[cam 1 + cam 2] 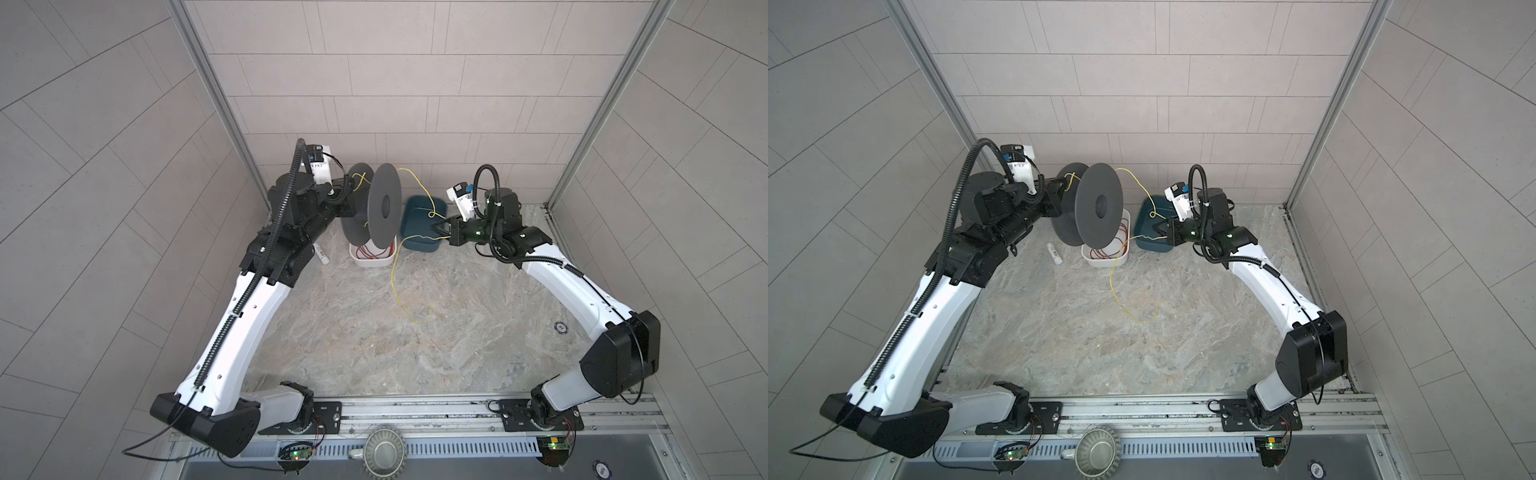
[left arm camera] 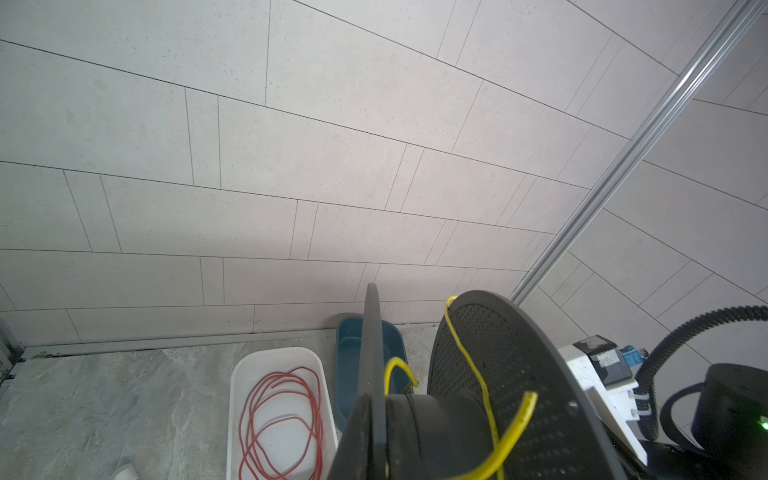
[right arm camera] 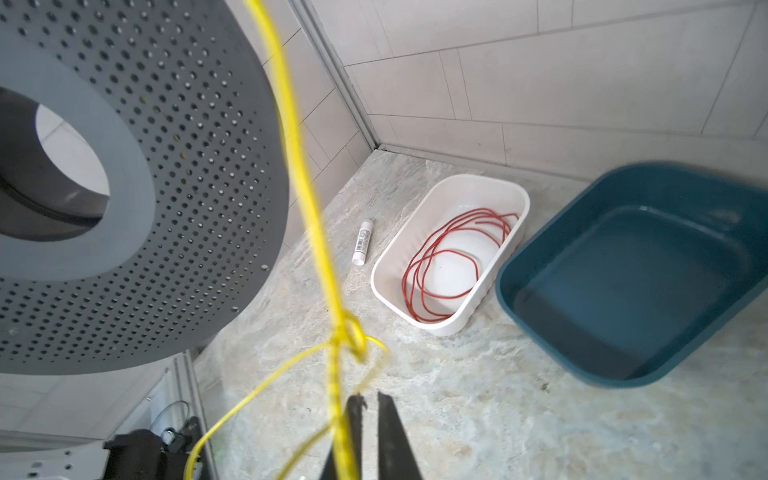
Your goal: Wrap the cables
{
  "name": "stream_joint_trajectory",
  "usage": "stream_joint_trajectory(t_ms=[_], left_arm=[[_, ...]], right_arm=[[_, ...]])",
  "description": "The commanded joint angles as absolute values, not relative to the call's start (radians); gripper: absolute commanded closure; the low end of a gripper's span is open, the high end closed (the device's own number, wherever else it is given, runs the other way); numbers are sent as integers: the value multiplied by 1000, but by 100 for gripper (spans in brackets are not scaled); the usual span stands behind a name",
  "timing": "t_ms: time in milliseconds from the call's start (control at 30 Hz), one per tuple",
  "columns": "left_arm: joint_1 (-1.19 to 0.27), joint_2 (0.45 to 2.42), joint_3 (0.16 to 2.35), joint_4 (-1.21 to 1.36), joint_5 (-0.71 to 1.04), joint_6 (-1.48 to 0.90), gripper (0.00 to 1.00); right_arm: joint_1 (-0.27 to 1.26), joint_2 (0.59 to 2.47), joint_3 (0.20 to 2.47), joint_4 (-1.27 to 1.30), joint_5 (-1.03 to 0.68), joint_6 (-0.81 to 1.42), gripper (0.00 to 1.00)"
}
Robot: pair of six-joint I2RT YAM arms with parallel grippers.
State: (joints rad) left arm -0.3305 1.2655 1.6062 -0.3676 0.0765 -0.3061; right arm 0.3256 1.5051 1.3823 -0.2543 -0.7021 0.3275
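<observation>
The yellow wire runs across the rim of the spool's free edge (image 1: 397, 168), so I should swing my right gripper in front of the spool (image 1: 382, 276) to wind the wire around the spool's middle.
The cables are one thin yellow wire (image 1: 394, 282) (image 1: 1112, 282). It arcs off the top of a grey perforated spool (image 1: 384, 205) (image 1: 1098, 205), kinks beside my right gripper, then drops in a loose loop onto the table. My left gripper (image 1: 348, 203) (image 2: 370, 411) is shut on the spool's left flange and holds the spool in the air, on edge. My right gripper (image 1: 436, 227) (image 3: 370, 399) hovers over the table in front of the blue tub, shut on the cable (image 3: 299, 166) where a strand runs into its fingertips. A short yellow end (image 2: 521, 415) sticks out by the spool's hub.
A white tray (image 1: 365, 264) (image 3: 515, 195) with a coiled red wire (image 3: 449, 257) sits under the spool. The blue tub (image 1: 419, 246) (image 3: 540, 307) stands beside it by the back wall. A small white tube (image 1: 322, 254) (image 3: 361, 243) lies left of the tray. A cup (image 1: 384, 453) sits at the front rail.
</observation>
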Motion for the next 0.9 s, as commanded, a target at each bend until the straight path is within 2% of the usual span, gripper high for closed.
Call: stream_joint_trajectory(t_ms=[0, 167, 667, 867], left_arm=[[-293, 1253, 1664, -304, 42, -365, 100], [-245, 1253, 1670, -305, 56, -435, 100], [-142, 1248, 1697, -388, 21, -446, 100], [-105, 1257, 1655, -324, 140, -625, 100]], right_arm=[[296, 1462, 1343, -266, -673, 324, 100], [263, 1461, 1275, -268, -615, 321, 100], [192, 1424, 1189, -273, -531, 327, 100], [206, 1432, 1186, -268, -542, 321, 100]])
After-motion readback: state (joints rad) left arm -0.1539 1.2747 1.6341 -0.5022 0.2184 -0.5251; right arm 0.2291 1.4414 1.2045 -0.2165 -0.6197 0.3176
